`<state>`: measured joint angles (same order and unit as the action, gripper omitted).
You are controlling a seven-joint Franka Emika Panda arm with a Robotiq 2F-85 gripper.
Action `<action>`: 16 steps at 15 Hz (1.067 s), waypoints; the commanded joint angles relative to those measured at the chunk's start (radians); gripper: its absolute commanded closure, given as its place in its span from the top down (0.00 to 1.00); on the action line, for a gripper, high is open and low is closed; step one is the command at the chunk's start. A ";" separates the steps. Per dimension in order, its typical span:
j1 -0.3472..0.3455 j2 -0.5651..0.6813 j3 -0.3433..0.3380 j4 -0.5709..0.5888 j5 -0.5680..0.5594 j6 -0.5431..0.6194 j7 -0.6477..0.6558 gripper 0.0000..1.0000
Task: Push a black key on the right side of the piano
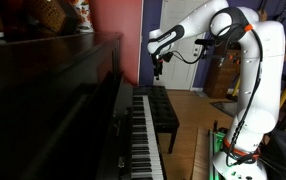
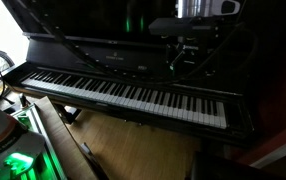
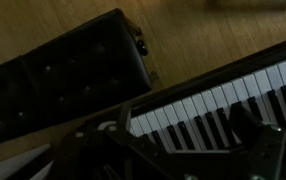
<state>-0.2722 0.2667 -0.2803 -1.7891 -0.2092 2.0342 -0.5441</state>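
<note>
The open fingers of my gripper stretch across several keys (image 3: 201, 112) from high above. I should close the fingers and lower their ends onto a black key (image 3: 173, 136) near the end of the keyboard.
The piano (image 1: 43, 110) is large, dark and glossy. Its long row of white and black keys (image 2: 133, 95) shows in both exterior views. My gripper (image 1: 159, 70) hangs in the air above the keyboard's far end and touches no key. In an exterior view it (image 2: 186, 62) is over the right part of the keyboard, in front of the fallboard. In the wrist view the two dark fingers (image 3: 186, 130) are spread wide apart with nothing between them. White and black keys (image 3: 213, 105) lie below them.
A black padded bench (image 1: 165, 112) stands on the wooden floor in front of the keys and fills the upper left of the wrist view (image 3: 53, 75). The robot's base with a green light (image 2: 13, 160) stands near the keyboard's left end. A red wall (image 1: 113, 20) is behind the piano.
</note>
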 commanded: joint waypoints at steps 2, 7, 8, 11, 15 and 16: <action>-0.037 0.084 0.036 0.090 -0.006 0.008 -0.027 1.00; -0.042 0.104 0.043 0.116 -0.006 0.009 -0.027 1.00; -0.042 0.102 0.043 0.116 -0.006 0.009 -0.027 1.00; -0.042 0.101 0.043 0.115 -0.006 0.009 -0.027 1.00; -0.042 0.101 0.043 0.115 -0.006 0.009 -0.027 1.00; -0.042 0.101 0.043 0.115 -0.006 0.009 -0.027 1.00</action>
<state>-0.2927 0.3668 -0.2611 -1.6806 -0.2063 2.0492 -0.5752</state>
